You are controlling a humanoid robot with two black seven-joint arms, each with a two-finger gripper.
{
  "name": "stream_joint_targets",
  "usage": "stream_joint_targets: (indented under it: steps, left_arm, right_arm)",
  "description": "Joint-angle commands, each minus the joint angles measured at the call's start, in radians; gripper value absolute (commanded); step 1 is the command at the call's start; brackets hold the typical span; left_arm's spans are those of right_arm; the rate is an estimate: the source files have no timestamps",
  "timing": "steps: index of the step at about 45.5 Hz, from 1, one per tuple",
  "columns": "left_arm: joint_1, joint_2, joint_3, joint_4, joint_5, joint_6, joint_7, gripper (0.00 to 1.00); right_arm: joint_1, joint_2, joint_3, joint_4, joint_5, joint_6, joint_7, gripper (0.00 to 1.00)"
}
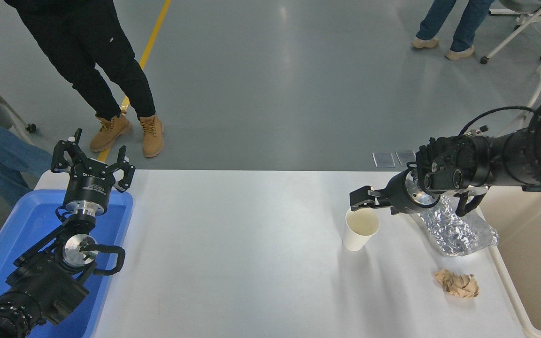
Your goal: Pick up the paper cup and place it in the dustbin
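The paper cup will turn out empty and stay dry when I carry it tipped sideways, because plain cream inside shows through its opening.
The paper cup stands upright on the white table, right of centre, white outside and cream inside. My right gripper hangs just above the cup's far rim, pointing left, open, with nothing between its fingers. The right arm reaches in from the right edge over the foil bag. The beige dustbin sits at the table's right end, its far part hidden by that arm. My left gripper is parked open over the blue tray at the lower left.
A crinkled silver foil bag lies between the cup and the dustbin. A crumpled tan paper ball sits in front of it. The blue tray is at the left edge. People stand beyond the far side.
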Motion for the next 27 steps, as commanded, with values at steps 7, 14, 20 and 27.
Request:
stream_joint_targets:
  steps: [7, 14, 20, 27]
  left_arm:
    - [0.000, -0.001, 0.000, 0.000, 0.000, 0.000, 0.000, 0.99]
    - [0.000, -0.001, 0.000, 0.000, 0.000, 0.000, 0.000, 0.99]
    - [0.000, 0.000, 0.000, 0.002, 0.000, 0.000, 0.000, 0.99]
    - [0.000, -0.001, 0.000, 0.000, 0.000, 0.000, 0.000, 0.99]
  right_arm:
    - [-0.127, 0.010, -0.003, -0.114, 0.004, -0.024, -0.001, 0.99]
    - [-0.180, 0.010, -0.002, -0.141, 0.022, -0.047, -0.001, 0.98]
    - [-0.203, 0.010, -0.006, -0.151, 0.039, -0.082, -0.002, 0.96]
    - [-0.223, 0.010, -0.009, -0.160, 0.036, -0.134, -0.004, 0.87]
